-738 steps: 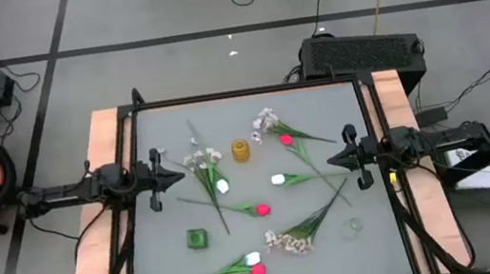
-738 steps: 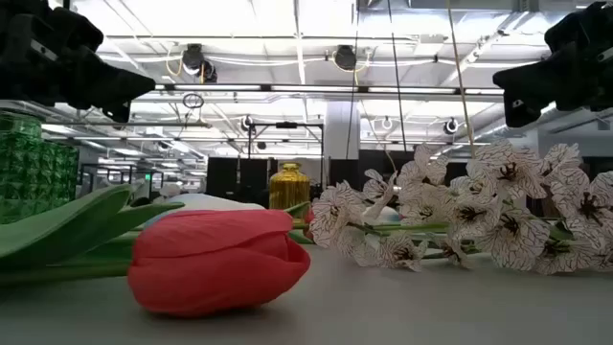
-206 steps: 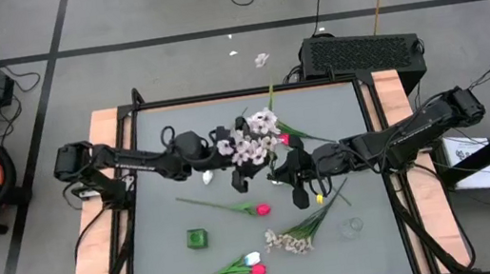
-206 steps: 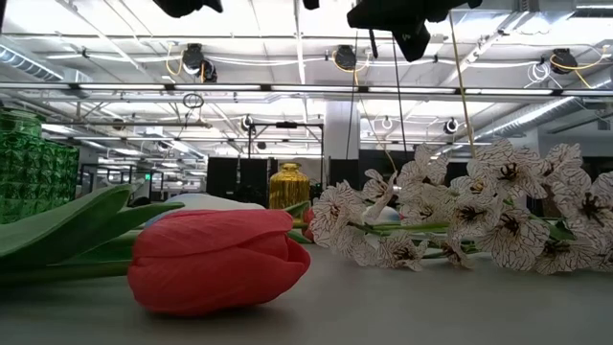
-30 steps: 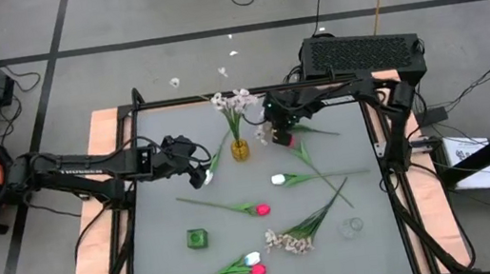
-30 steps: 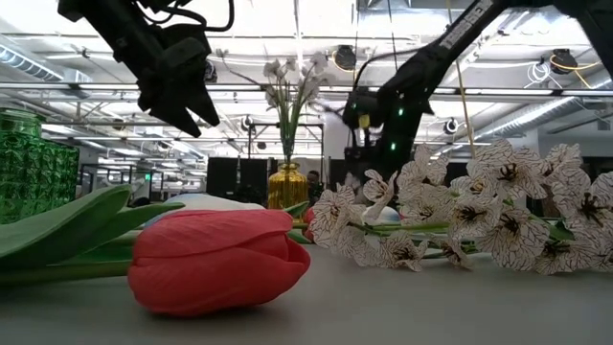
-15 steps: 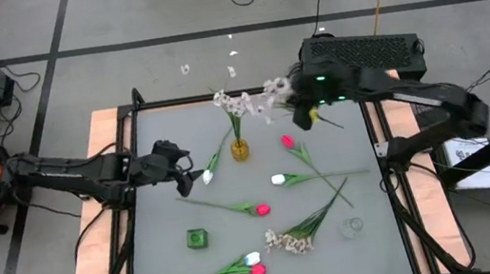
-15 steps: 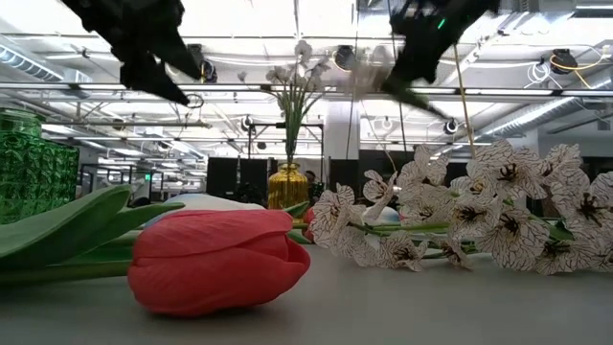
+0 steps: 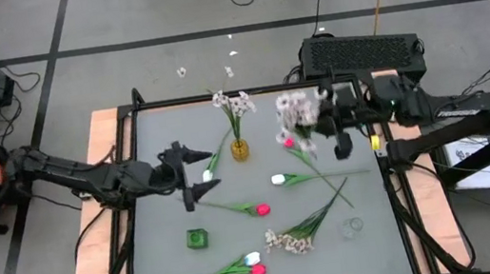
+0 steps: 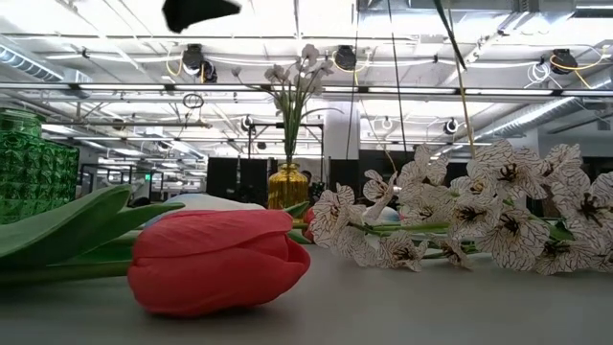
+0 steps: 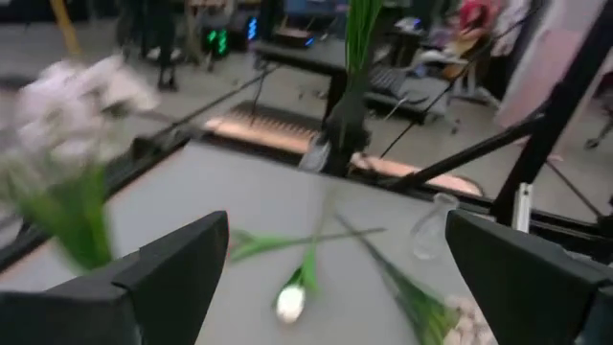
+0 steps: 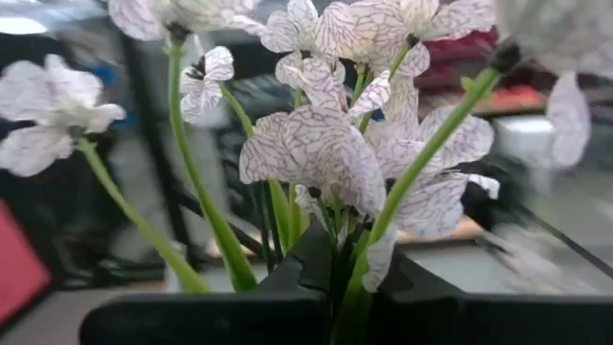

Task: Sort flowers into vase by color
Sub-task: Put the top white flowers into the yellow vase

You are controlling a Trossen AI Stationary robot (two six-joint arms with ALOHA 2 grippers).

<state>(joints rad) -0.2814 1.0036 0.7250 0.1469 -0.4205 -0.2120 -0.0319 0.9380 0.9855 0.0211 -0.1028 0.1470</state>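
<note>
My right gripper is holding the pale spray (image 9: 296,113) away from the yellow vase, so my left gripper, which is open, should grab the gathered green stems (image 11: 360,36) and bring them to the vase.
A yellow vase (image 9: 240,149) at the table's far middle holds one spray of pale blossoms (image 9: 232,102). My right gripper (image 9: 318,128) is to its right, raised and level, shut on a second pale spray (image 9: 294,111). My left gripper (image 9: 198,171) is open and level, left of the vase and above a white tulip (image 9: 207,175); it touches nothing. Lying flat on the table are pink-red tulips (image 9: 287,141) (image 9: 262,209), a white tulip (image 9: 278,179), another spray (image 9: 288,239) and a white and red pair (image 9: 255,264). My right gripper pinches the spray's gathered green stems (image 12: 347,287) between its two fingers, just below the blossoms. The fingers come level from the table's right, and the blossoms (image 12: 326,144) fan out beyond the fingertips. The spray is lifted clear of the table.
A small green vase (image 9: 198,238) stands near the left front and a clear glass vase (image 9: 351,228) near the right front. A black box (image 9: 362,48) sits beyond the far edge. In the low view a red tulip (image 10: 215,259) lies close to the camera.
My right gripper has risen from beside the yellow vase with the pale spray, gone toward the table's right edge and tipped from pointing down to level; the spray is now lifted clear. My left gripper has risen, tipped up toward level and opened.
</note>
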